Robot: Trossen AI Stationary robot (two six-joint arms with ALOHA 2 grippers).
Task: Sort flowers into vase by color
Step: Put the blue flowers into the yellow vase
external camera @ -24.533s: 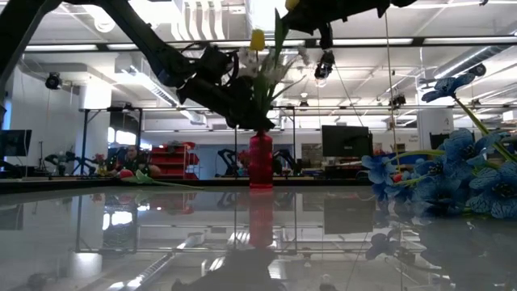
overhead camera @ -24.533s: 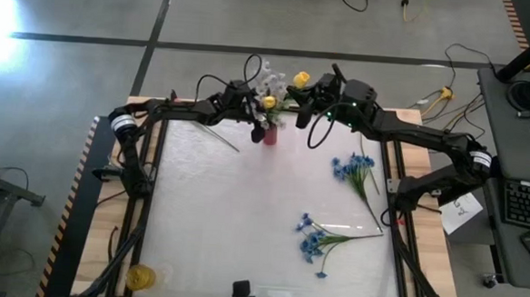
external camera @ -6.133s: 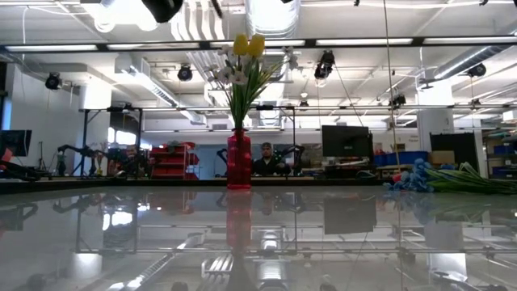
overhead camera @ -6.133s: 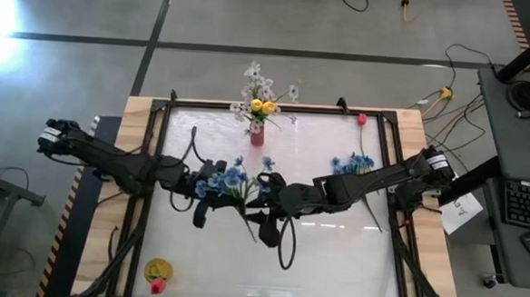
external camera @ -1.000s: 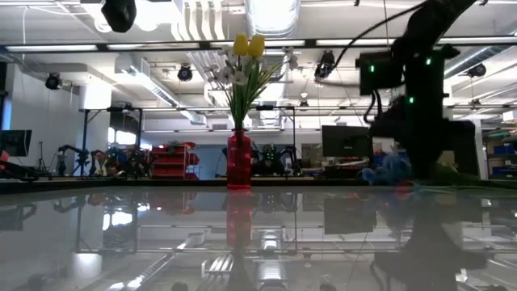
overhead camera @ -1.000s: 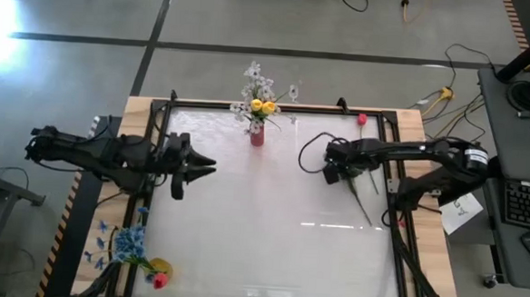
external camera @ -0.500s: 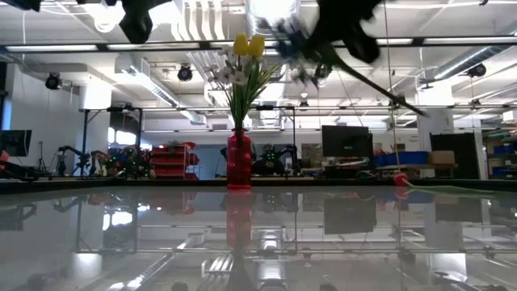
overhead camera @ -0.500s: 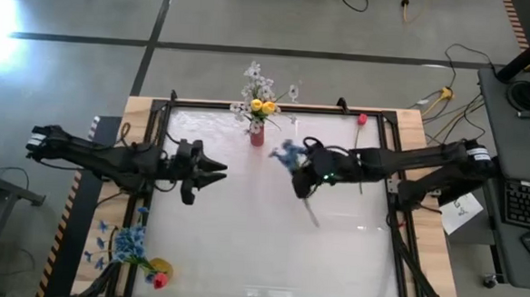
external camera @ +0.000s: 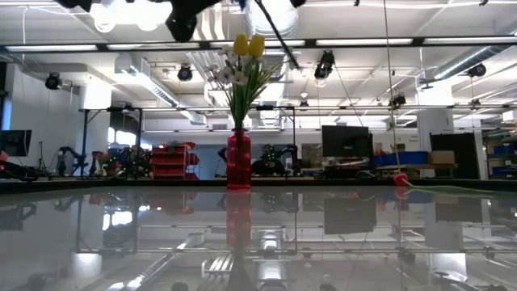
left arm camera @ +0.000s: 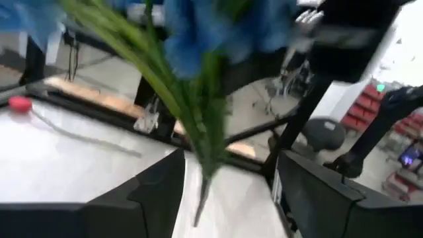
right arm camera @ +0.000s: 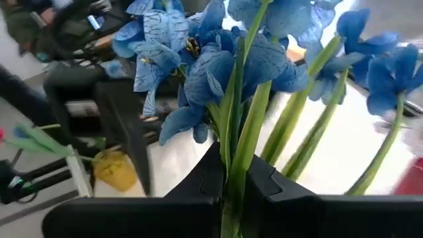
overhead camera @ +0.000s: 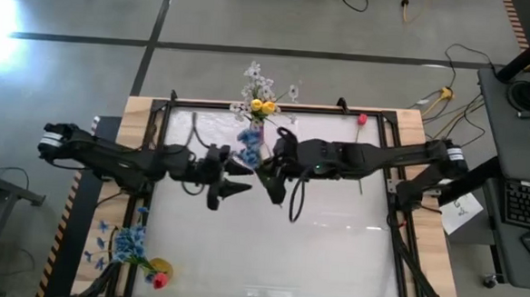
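Note:
Next, my left gripper takes the green stems [left arm camera: 209,153] and carries the blue spray to the yellow vase [overhead camera: 161,269], because my right gripper is holding the spray far from that vase.
My right gripper [overhead camera: 265,174] is above the table's middle, just near of the red vase [external camera: 238,158], and is shut on a blue flower spray [overhead camera: 249,148]. In the right wrist view the blue blossoms [right arm camera: 211,63] fan out beyond the fingers. My left gripper [overhead camera: 243,177] faces it from the left, open. In the left wrist view the spray's green stems [left arm camera: 198,132] hang between its two fingers without touching them. The red vase holds yellow buds [external camera: 249,44] and white sprays. A pink-red bud [overhead camera: 361,119] lies on the table near its far right corner. My right gripper pinches the blue spray's bundled green stems [right arm camera: 232,158] between its two fingers, below the blossoms. The fingers come about level from the table's right. The spray is lifted clear of the table, with the blossoms toward the far side and the stem end [left arm camera: 198,205] free.
A yellow vase [overhead camera: 160,273] at the near left corner holds blue flowers [overhead camera: 131,244] and a pink-red bud. A black frame [overhead camera: 157,125] runs around the table top. The table's near half is open white surface.
My right gripper carried the blue spray, lifted clear, from the table's right side leftward to the middle near the red vase. My left gripper moved right toward it, and its fingers now stand on either side of the stems.

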